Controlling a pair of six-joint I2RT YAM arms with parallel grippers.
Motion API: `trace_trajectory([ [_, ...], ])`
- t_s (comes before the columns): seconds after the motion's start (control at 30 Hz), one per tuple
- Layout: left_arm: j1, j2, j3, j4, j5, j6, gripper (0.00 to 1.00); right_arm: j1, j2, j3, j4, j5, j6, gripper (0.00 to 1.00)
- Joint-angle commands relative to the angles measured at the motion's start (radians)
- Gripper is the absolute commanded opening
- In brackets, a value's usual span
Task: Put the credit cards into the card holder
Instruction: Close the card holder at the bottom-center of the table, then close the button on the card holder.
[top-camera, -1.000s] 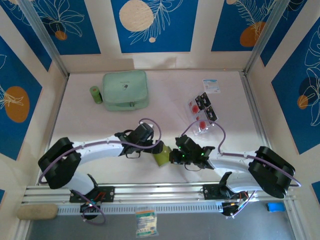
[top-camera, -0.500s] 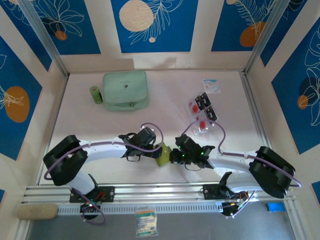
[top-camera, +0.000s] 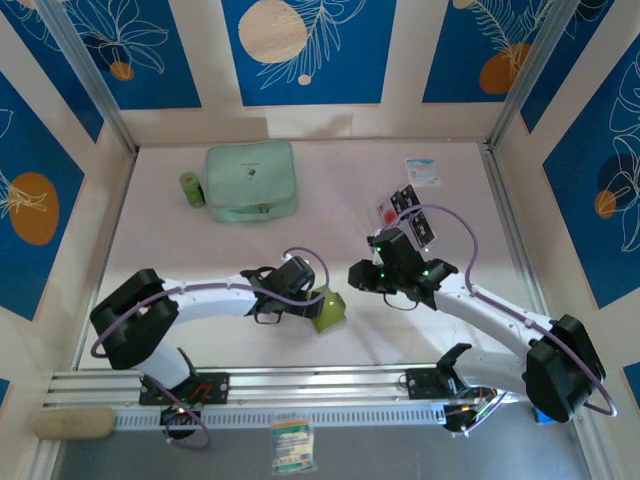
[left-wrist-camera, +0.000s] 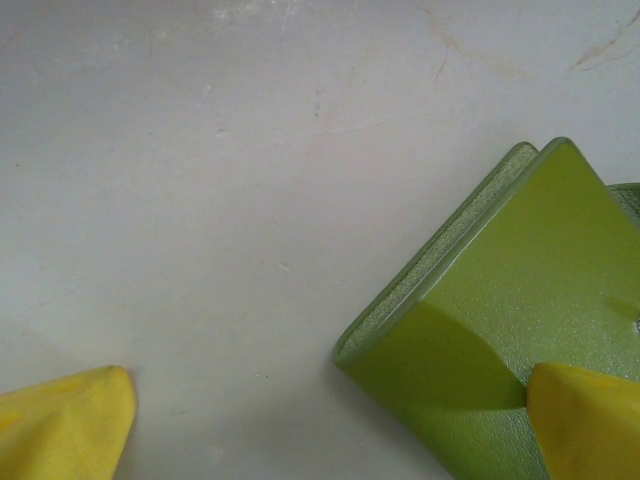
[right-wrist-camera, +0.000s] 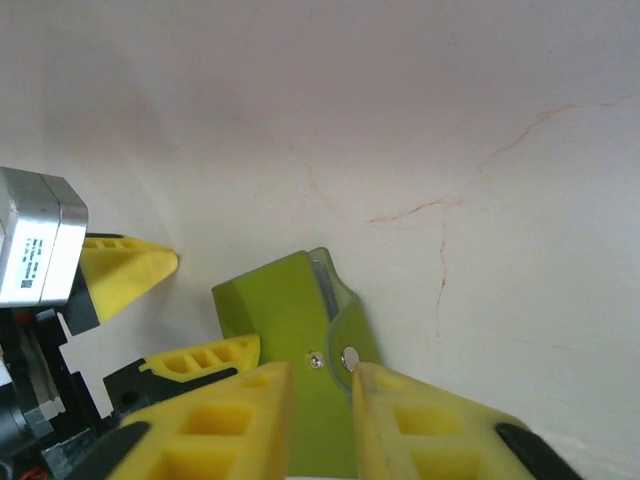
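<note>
The card holder's flap (right-wrist-camera: 350, 322) is loose next to its metal stud, so my right gripper should close its fingers and press the flap over the stud (right-wrist-camera: 315, 360).
The olive-green card holder (top-camera: 326, 311) sits near the table's front middle, folded, with its snap flap loose (right-wrist-camera: 345, 345). My left gripper (top-camera: 320, 302) is open wide around it; one yellow fingertip (left-wrist-camera: 590, 420) hangs over the holder (left-wrist-camera: 520, 320), the other (left-wrist-camera: 70, 425) over bare table. My right gripper (top-camera: 354, 275) hovers just right of the holder and apart from it, its jaws a little open (right-wrist-camera: 322, 372) with nothing between them. The credit cards (top-camera: 405, 203), black ones and pale ones with red blobs, lie at the back right, partly hidden by my right arm.
A mint-green zip case (top-camera: 252, 180) and a small green cylinder (top-camera: 190, 188) sit at the back left. A white-and-blue packet (top-camera: 423, 172) lies behind the cards. Walls enclose the table on three sides.
My right gripper has let go at the card holder, parted its jaws and pulled back and to the right. The left gripper stays open at the holder.
</note>
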Motion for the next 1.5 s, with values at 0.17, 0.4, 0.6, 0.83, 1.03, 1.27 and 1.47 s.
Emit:
trace_trajectory([
  [0.17, -0.009, 0.017, -0.005, -0.053, -0.03, 0.016, 1.0, 0.003, 0.135, 0.084, -0.089, -0.104, -0.136, 0.29],
  [0.4, -0.012, 0.026, -0.008, -0.04, -0.015, 0.02, 1.0, 0.049, 0.231, 0.144, -0.109, -0.089, -0.186, 0.29],
  [0.6, -0.013, 0.03, -0.011, -0.036, -0.013, 0.021, 1.0, 0.076, 0.296, 0.172, -0.12, -0.072, -0.208, 0.29],
  [0.83, -0.013, 0.028, -0.013, -0.033, -0.014, 0.02, 1.0, 0.084, 0.341, 0.178, -0.119, -0.04, -0.215, 0.28],
  [1.03, -0.013, 0.027, -0.013, -0.034, -0.016, 0.019, 1.0, 0.079, 0.353, 0.172, -0.112, -0.028, -0.211, 0.21],
  [1.27, -0.013, 0.024, -0.016, -0.034, -0.017, 0.018, 1.0, 0.06, 0.361, 0.163, -0.103, -0.035, -0.205, 0.11],
  [1.47, -0.013, 0.023, -0.015, -0.03, -0.017, 0.019, 1.0, 0.047, 0.369, 0.156, -0.092, -0.048, -0.203, 0.07],
])
